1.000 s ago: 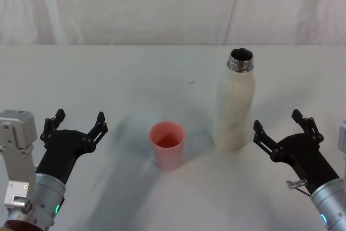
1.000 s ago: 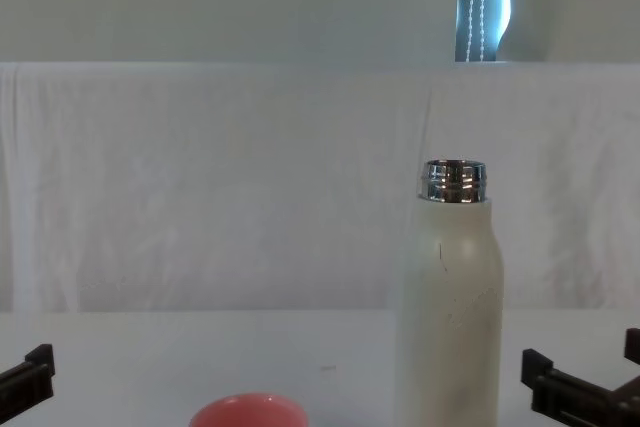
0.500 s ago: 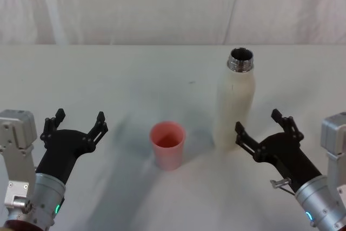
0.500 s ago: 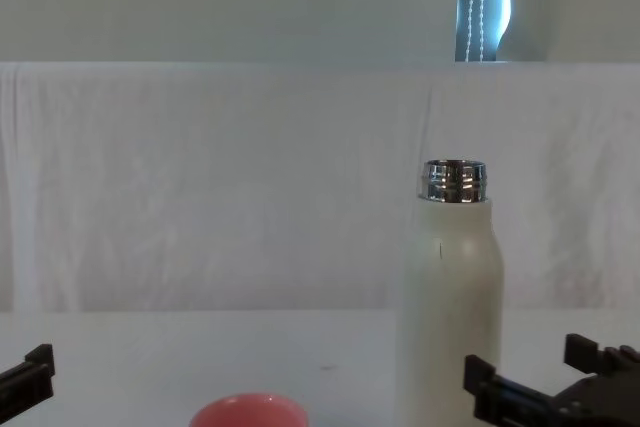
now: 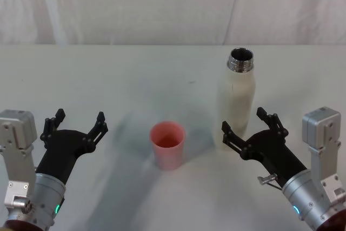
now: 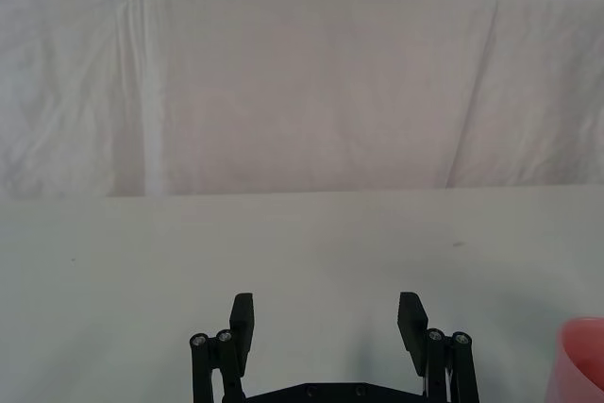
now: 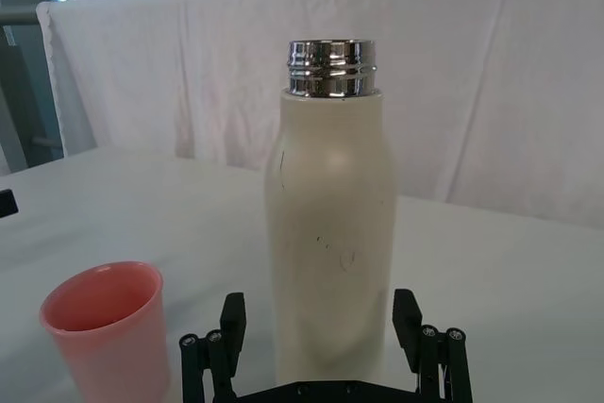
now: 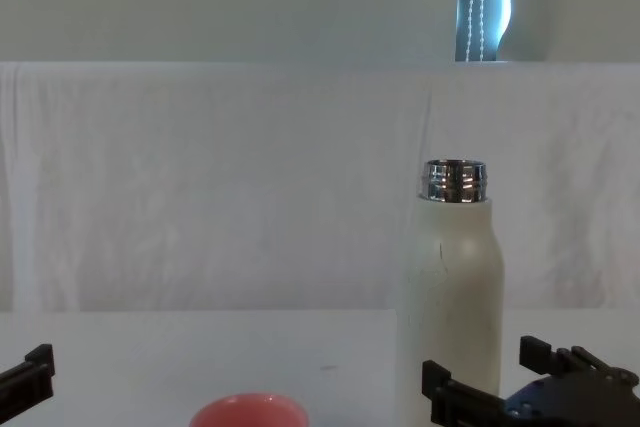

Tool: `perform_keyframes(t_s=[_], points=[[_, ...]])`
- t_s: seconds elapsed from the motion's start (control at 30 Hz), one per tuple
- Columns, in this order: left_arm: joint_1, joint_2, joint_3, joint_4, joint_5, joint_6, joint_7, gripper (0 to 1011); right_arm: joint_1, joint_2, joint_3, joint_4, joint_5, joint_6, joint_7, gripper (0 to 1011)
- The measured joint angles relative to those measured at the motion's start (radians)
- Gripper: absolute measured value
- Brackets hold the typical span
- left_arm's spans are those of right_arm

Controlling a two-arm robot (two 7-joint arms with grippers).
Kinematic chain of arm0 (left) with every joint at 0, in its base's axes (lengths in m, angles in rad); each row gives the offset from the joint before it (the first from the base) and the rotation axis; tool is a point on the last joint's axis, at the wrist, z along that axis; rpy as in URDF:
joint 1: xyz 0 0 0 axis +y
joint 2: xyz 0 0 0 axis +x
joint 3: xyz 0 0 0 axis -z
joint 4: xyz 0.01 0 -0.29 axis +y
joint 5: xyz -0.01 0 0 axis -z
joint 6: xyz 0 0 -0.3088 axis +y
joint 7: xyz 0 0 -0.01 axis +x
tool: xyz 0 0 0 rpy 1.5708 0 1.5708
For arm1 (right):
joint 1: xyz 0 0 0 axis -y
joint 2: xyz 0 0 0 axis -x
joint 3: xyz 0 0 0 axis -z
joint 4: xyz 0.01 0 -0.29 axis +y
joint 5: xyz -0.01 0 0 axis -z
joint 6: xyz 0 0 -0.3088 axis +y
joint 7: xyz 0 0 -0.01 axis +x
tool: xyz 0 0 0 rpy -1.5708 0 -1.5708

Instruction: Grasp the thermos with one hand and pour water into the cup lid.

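I expect the thermos (image 8: 453,292) to pour a thin clear stream over its rim when I tip it almost level, because the silver threaded neck (image 8: 455,181) is uncapped.
The thermos (image 5: 236,98) stands upright and uncapped on the white table, right of centre; it is a tall cream bottle with a silver threaded neck. The cup lid (image 5: 167,144) (image 7: 104,327) (image 8: 248,411), a small pink cup, stands to its left with the mouth up. My right gripper (image 5: 243,121) is open just in front of the thermos's lower body, fingers not yet around it, not touching. My left gripper (image 5: 80,115) waits open at the near left.
A white table (image 5: 135,74) runs back to a white draped backdrop (image 5: 162,4). The cup lid's edge (image 6: 580,361) shows beside my left gripper in the left wrist view. Bare tabletop lies between the two arms and behind the cup lid.
My right gripper has moved left, from beside the thermos to just in front of its lower body, still open. The left arm, the thermos and the cup lid have not moved.
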Motion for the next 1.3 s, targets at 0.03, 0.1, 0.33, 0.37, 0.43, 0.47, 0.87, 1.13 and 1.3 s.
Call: perform_keyframes(t_s=[0.03,0.1,0.33,0.37,0.43,0.47,0.87,1.13,1.3], points=[[0.0,0.0,0.0,0.0,0.0,0.0,0.0,1001,0.005,-0.002,-0.001,0.006,0.001,0.001,0.001,1003],[0.0,0.0,0.0,0.0,0.0,0.0,0.0,1001,0.014,-0.006,-0.001,0.015,0.007,0.002,0.003,1003],[0.0,0.0,0.0,0.0,0.0,0.0,0.0,1001,0.041,-0.014,-0.006,0.041,0.019,0.005,0.006,1003],[0.0,0.0,0.0,0.0,0.0,0.0,0.0,1001,0.044,-0.014,-0.007,0.044,0.019,0.005,0.006,1003],[0.0,0.0,0.0,0.0,0.0,0.0,0.0,1001,0.053,-0.016,-0.009,0.051,0.019,0.005,0.006,1003],[0.0,0.0,0.0,0.0,0.0,0.0,0.0,1001,0.058,-0.016,-0.01,0.055,0.019,0.005,0.006,1003],[0.0,0.0,0.0,0.0,0.0,0.0,0.0,1001,0.089,-0.021,-0.014,0.082,0.02,0.004,0.005,1003],[0.0,0.0,0.0,0.0,0.0,0.0,0.0,1001,0.11,-0.026,-0.019,0.102,0.021,0.005,0.005,1003],[0.0,0.0,0.0,0.0,0.0,0.0,0.0,1001,0.126,-0.03,-0.022,0.12,0.025,0.005,0.006,1003]])
